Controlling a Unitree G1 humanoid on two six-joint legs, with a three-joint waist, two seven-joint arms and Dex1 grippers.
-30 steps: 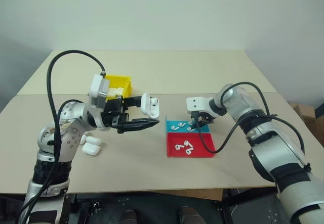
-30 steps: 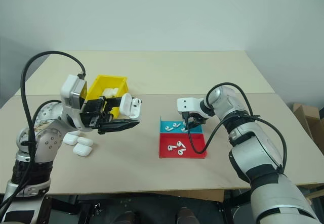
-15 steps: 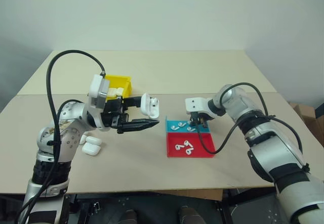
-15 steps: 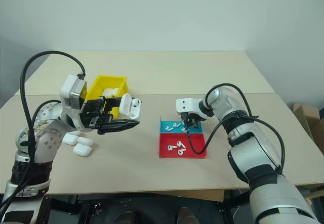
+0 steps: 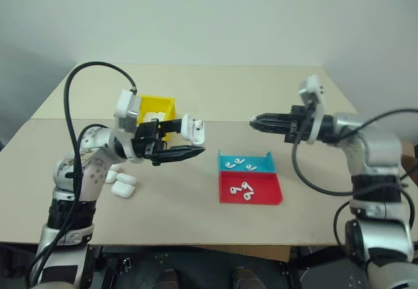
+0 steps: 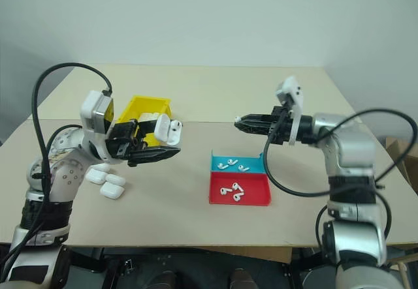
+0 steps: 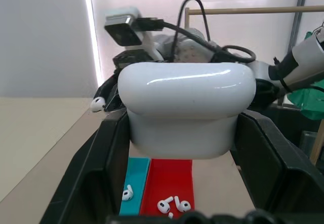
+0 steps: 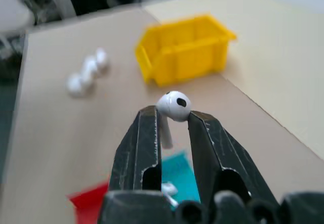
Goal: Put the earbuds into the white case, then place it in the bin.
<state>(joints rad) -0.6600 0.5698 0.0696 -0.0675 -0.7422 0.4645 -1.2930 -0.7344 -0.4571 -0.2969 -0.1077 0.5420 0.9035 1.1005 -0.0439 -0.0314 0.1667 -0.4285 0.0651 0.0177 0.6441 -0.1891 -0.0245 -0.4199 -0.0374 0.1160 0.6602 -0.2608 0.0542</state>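
Note:
My right gripper should go to the case [image 5: 198, 132] next, because the earbud's stem [image 8: 166, 133] points down and the white case's lid is up. It should let go once the stem is inside.
My left gripper [image 5: 192, 141] is shut on the white case [image 5: 191, 130], held above the table with its lid raised; in the left wrist view the case [image 7: 186, 107] sits between the two black fingers. Facing it from the right, my right gripper [image 5: 255, 121] points level and is shut on one earbud [image 8: 173, 105], whose round head pokes out at the fingertips. A gap of air separates the earbud from the case. More earbuds [image 5: 242, 188] lie in the two trays below. Behind my left gripper stands the yellow bin [image 5: 157, 107].
A shallow blue tray [image 5: 260, 166] and a red tray [image 5: 264, 193] lie one behind the other at the table's middle right, the blue at the back. Several spare white cases [image 5: 121, 183] rest on the table by my left arm. Black cables hang from both wrists.
My right gripper lifted out of the blue tray with an earbud, rose, and turned level to point at the case. The left gripper kept still with the case.

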